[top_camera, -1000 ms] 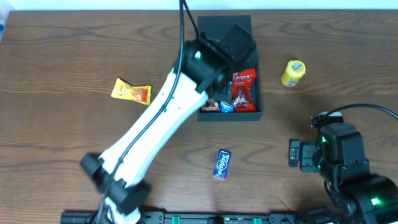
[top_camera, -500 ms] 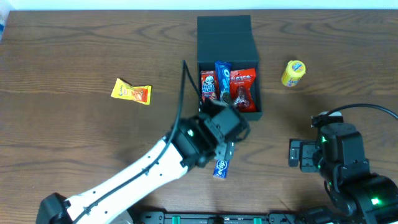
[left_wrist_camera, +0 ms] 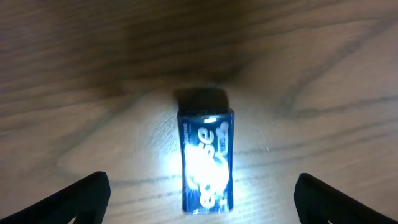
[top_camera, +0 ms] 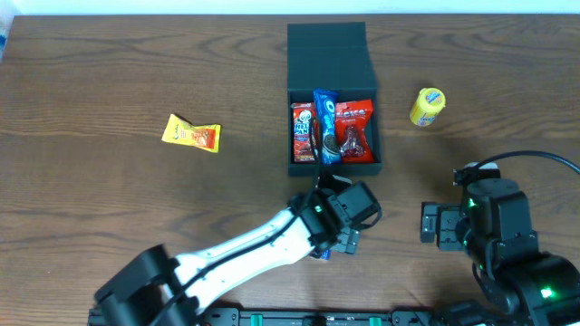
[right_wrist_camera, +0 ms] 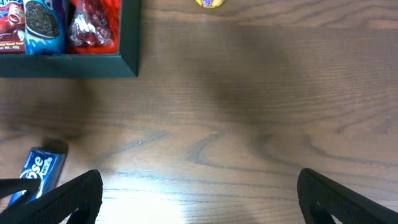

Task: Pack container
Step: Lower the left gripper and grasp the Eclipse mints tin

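Note:
My left gripper keeps lowering its open fingers, lined up across the packet's narrow width (left_wrist_camera: 208,163), until they sit either side of the small blue packet (top_camera: 324,254), then close.
The dark teal container (top_camera: 332,50) stands open at the back centre, lid flap folded back. It holds a red packet (top_camera: 303,131), a blue Oreo packet (top_camera: 325,126) and a red candy packet (top_camera: 355,131); it also shows in the right wrist view (right_wrist_camera: 74,65). My left gripper (top_camera: 343,237) is open and hovers over a small blue packet (left_wrist_camera: 207,163) lying flat on the table in front of the container, fingers wide on either side. My right gripper (top_camera: 433,225) is open and empty at the right.
An orange-yellow packet (top_camera: 191,133) lies on the left of the table. A yellow canister (top_camera: 427,106) lies right of the container and shows in the right wrist view (right_wrist_camera: 209,2). The blue packet also shows in the right wrist view (right_wrist_camera: 38,172).
My left arm has drawn back from the container, where the blue Oreo packet now lies, and moved to the front over the small blue packet. The right arm has not moved.

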`<act>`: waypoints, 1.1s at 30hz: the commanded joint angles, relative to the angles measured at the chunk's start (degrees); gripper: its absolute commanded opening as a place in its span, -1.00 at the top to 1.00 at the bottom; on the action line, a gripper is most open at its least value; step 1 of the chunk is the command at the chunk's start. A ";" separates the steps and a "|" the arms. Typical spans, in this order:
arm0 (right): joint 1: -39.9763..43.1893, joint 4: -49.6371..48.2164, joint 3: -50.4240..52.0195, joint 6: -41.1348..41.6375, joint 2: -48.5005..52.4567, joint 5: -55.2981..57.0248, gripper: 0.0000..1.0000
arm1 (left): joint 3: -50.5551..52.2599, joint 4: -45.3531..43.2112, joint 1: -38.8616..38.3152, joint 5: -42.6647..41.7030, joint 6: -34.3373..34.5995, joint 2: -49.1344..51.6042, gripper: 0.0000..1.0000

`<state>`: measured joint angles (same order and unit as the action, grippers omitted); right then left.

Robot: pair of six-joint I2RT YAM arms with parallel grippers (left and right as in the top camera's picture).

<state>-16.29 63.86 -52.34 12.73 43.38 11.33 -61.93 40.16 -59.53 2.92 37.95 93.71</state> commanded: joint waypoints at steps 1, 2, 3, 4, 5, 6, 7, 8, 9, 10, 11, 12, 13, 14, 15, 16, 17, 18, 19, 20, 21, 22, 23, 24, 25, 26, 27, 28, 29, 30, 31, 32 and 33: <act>0.90 0.09 -0.09 -0.37 -0.26 0.20 -0.99 | 0.22 -0.55 -0.07 0.02 3.67 2.91 -0.91; 0.90 0.09 -0.09 -0.37 -0.26 0.20 -0.98 | 0.22 -1.11 -0.07 0.17 4.31 4.04 -0.91; 0.90 0.09 -0.09 -0.37 -0.26 0.20 -0.99 | 0.22 -1.68 -0.07 0.17 4.31 4.81 -0.91; 0.90 0.09 -0.09 -0.37 -0.26 0.20 -0.98 | 0.22 -2.43 -0.09 0.17 4.31 5.64 -0.92; 0.90 0.09 -0.09 -0.37 -0.26 0.20 -0.99 | 0.22 -2.97 -0.09 0.17 4.33 6.40 -0.92; 0.90 0.09 -0.09 -0.37 -0.26 0.20 -0.98 | 0.22 -3.10 -0.11 0.15 4.39 6.88 -0.91; 0.90 0.09 -0.09 -0.37 -0.26 0.20 -0.98 | 0.22 -3.15 -0.17 0.15 4.52 7.23 -0.91; 0.90 0.09 -0.09 -0.37 -0.26 0.20 -0.99 | 0.22 -3.13 -0.22 0.02 4.52 7.58 -0.91; 0.90 0.09 -0.09 -0.37 -0.26 0.20 -0.99 | 0.22 -3.10 -0.33 0.00 4.55 7.89 -0.91; 0.90 0.09 -0.09 -0.37 -0.26 0.20 -0.98 | 0.22 -3.04 -0.48 0.04 5.40 8.24 -0.91; 0.90 0.09 -0.09 -0.37 -0.26 0.20 -0.98 | 0.26 -2.99 -0.52 0.09 6.47 8.59 -0.91; 0.90 0.09 -0.09 -0.37 -0.26 0.20 -0.98 | 0.28 -3.02 -0.61 -0.02 8.15 9.07 -0.91; 0.90 0.09 -0.09 -0.37 -0.26 0.20 -0.99 | 0.33 -2.89 -0.70 -0.28 10.05 9.64 -0.91; 0.90 0.09 -0.09 -0.37 -0.26 0.20 -0.98 | 0.33 -2.97 -0.87 -0.46 10.54 10.14 -0.91; 0.90 0.09 -0.09 -0.37 -0.26 0.20 -0.98 | 0.33 -3.04 -0.90 -0.42 10.54 10.58 -0.91; 0.90 0.09 -0.09 -0.37 -0.26 0.20 -0.98 | 0.33 -3.52 -0.92 -0.44 10.51 11.02 -0.91; 0.90 0.09 -0.09 -0.37 -0.26 0.20 -0.98 | 0.33 -3.87 -0.92 -0.42 10.51 11.30 -0.91; 0.90 0.09 -0.09 -0.37 -0.26 0.20 -0.98 | 0.35 -4.28 -0.90 -0.44 10.51 11.58 -0.91; 0.90 0.09 -0.09 -0.37 -0.26 0.20 -0.99 | 0.33 -4.68 -0.90 -0.42 10.51 11.89 -0.91; 0.90 0.09 -0.09 -0.37 -0.26 0.20 -0.98 | 0.33 -4.94 -0.90 -0.44 10.51 12.09 -0.91; 0.90 0.09 -0.09 -0.37 -0.26 0.20 -0.98 | 0.35 -5.25 -0.87 -0.44 10.51 12.37 -0.91; 0.90 0.09 -0.09 -0.37 -0.26 0.20 -0.98 | 0.33 -5.46 -0.87 -0.44 10.49 12.50 -0.91; 0.90 0.09 -0.09 -0.37 -0.26 0.20 -0.98 | 0.35 -5.77 -0.87 -0.44 10.49 12.70 -0.91; 0.90 0.09 -0.09 -0.37 -0.26 0.20 -0.99 | 0.35 -5.99 -0.87 -0.44 10.51 12.87 -0.91; 0.90 0.09 -0.09 -0.37 -0.26 0.20 -0.99 | 0.35 -6.16 -0.90 -0.44 10.51 13.05 -0.91; 0.90 0.09 -0.09 -0.37 -0.26 0.20 -0.99 | 0.35 -6.19 -0.90 -0.42 10.51 13.16 -0.91; 0.90 0.09 -0.09 -0.37 -0.26 0.20 -0.99 | 0.35 -6.25 -0.90 -0.44 10.51 13.42 -0.91; 0.90 0.09 -0.09 -0.37 -0.26 0.20 -0.99 | 0.35 -6.36 -0.90 -0.46 10.54 13.62 -0.91; 0.90 0.09 -0.09 -0.37 -0.26 0.20 -0.99 | 0.35 -6.38 -0.90 -0.48 10.54 13.77 -0.91; 0.90 0.09 -0.09 -0.37 -0.26 0.20 -0.98 | 0.35 -6.40 -0.90 -0.48 10.62 13.81 -0.91; 0.90 0.09 -0.09 -0.37 -0.26 0.20 -0.99 | 0.35 -6.36 -0.90 -0.46 10.99 13.81 -0.91; 0.90 0.09 -0.09 -0.37 -0.26 0.20 -0.98 | 0.35 -6.40 -0.90 -0.48 11.17 13.81 -0.91; 0.90 0.09 -0.09 -0.37 -0.26 0.20 -0.98 | 0.35 -6.36 -0.90 -0.48 12.48 13.81 -0.91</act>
<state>-16.29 63.86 -52.34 12.73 43.38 11.33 -61.89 33.80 -60.23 2.13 48.27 106.19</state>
